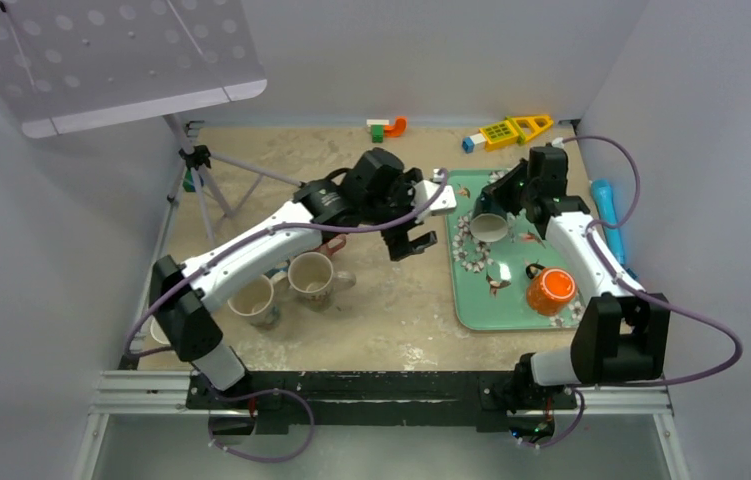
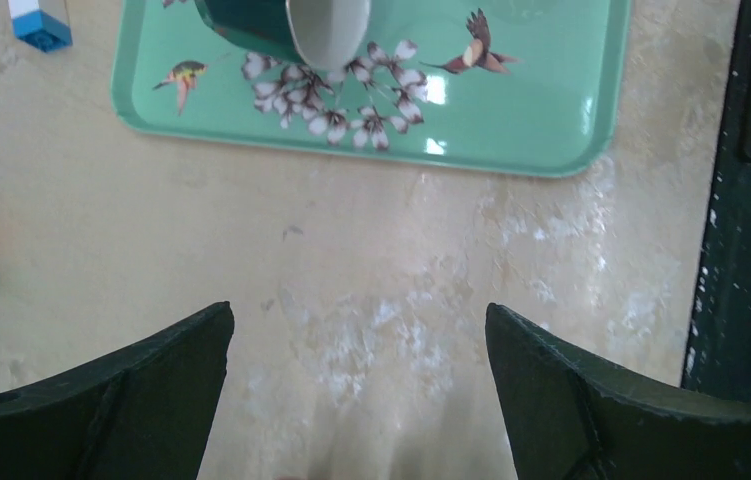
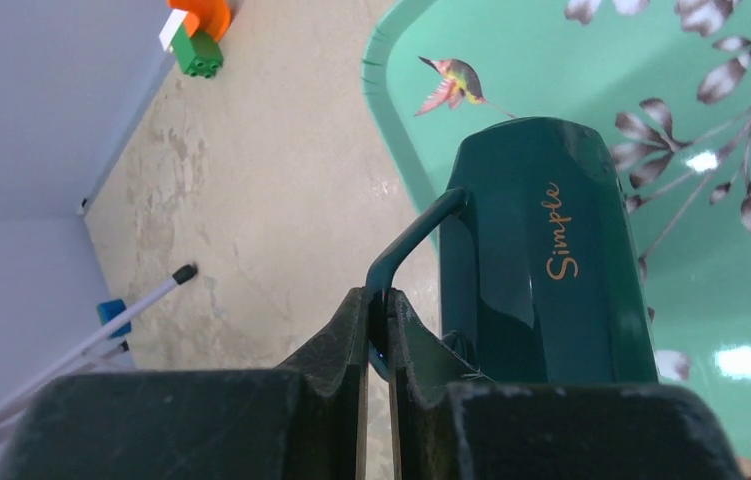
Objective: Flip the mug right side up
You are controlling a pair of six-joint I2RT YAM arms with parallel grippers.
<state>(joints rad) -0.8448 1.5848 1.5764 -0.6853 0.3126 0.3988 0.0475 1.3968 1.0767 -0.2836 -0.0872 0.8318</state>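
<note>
I expect the dark green mug [image 1: 487, 205] to be empty when I turn it upright, since the mug's tilted opening [image 1: 489, 228] shows only plain white.
The dark green mug [image 1: 489, 226] with the word "Simple" and a white inside is over the far left part of the green bird tray [image 1: 481, 305]. It is tilted on its side with its mouth towards the near edge. My right gripper [image 1: 511, 204] is shut on its thin handle, as the right wrist view [image 3: 379, 297] shows, with the mug's body [image 3: 541, 250] to the right of the fingers. My left gripper [image 1: 413, 243] is open and empty above the bare table left of the tray [image 2: 511, 120]. Its view [image 2: 359, 320] shows the mug's mouth [image 2: 326, 30] at the top.
An orange mug [image 1: 551, 290] lies on the tray's near right. Two pale mugs [image 1: 313, 277] stand under the left arm. Toy bricks [image 1: 387, 127], a yellow toy [image 1: 511, 130], a blue object [image 1: 606, 215] and a tripod [image 1: 206, 180] line the edges.
</note>
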